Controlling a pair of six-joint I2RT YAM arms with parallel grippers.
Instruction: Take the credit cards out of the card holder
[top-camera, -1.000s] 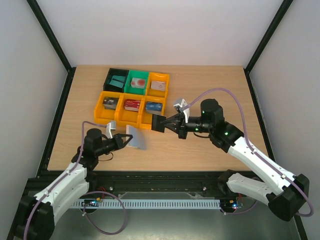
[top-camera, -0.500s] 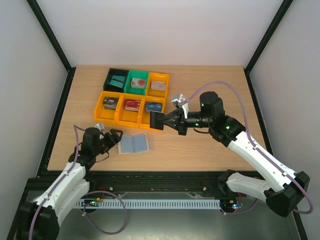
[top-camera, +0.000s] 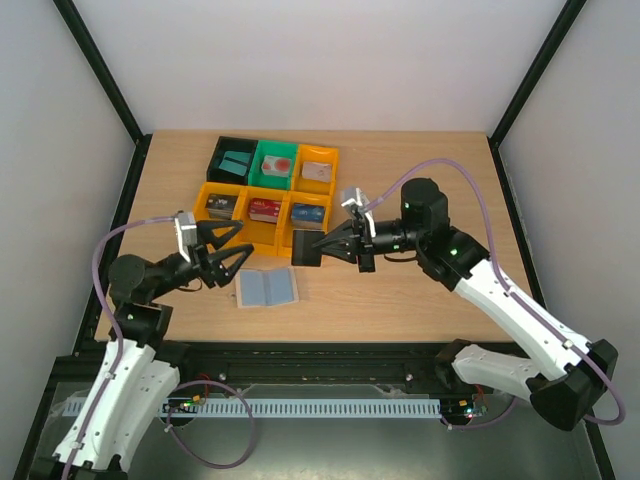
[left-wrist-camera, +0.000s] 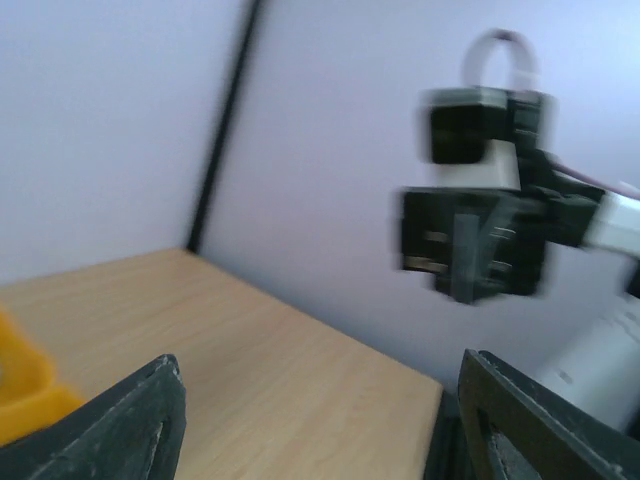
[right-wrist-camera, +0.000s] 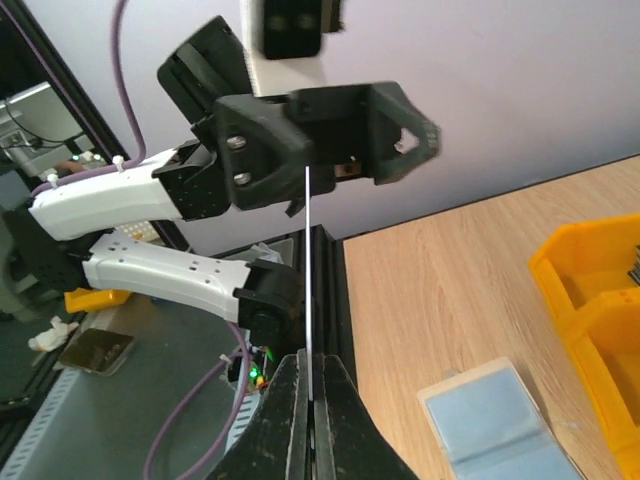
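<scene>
My right gripper has the dark credit card, but my left gripper is nearer the orange bin with the black box (top-camera: 220, 205), so next I pass it the card (top-camera: 307, 248).
The card holder (top-camera: 268, 288) lies open and flat on the table, grey-blue inside up; it also shows in the right wrist view (right-wrist-camera: 495, 420). My left gripper (top-camera: 243, 243) hangs open above and just left of it, holding nothing. In the left wrist view the left gripper (left-wrist-camera: 320, 420) is wide apart over bare wood. My right gripper (top-camera: 328, 247) is shut on a dark credit card (top-camera: 306, 250), held in the air above the holder's right side. Seen from the right wrist, that card (right-wrist-camera: 308, 260) is an edge-on thin line rising from the shut right gripper (right-wrist-camera: 312, 375).
Six small bins stand at the back left: a black bin (top-camera: 232, 160), a green bin (top-camera: 275, 160) and orange bins (top-camera: 260, 215), each with cards inside. The nearest orange bin edge (right-wrist-camera: 590, 270) is close to the held card. The table's near edge (right-wrist-camera: 335, 300) lies below the right gripper.
My left gripper opened and let go of the card holder, which dropped flat and open on the table. The left arm lifted and drew back. The right gripper shifted slightly left with its card.
</scene>
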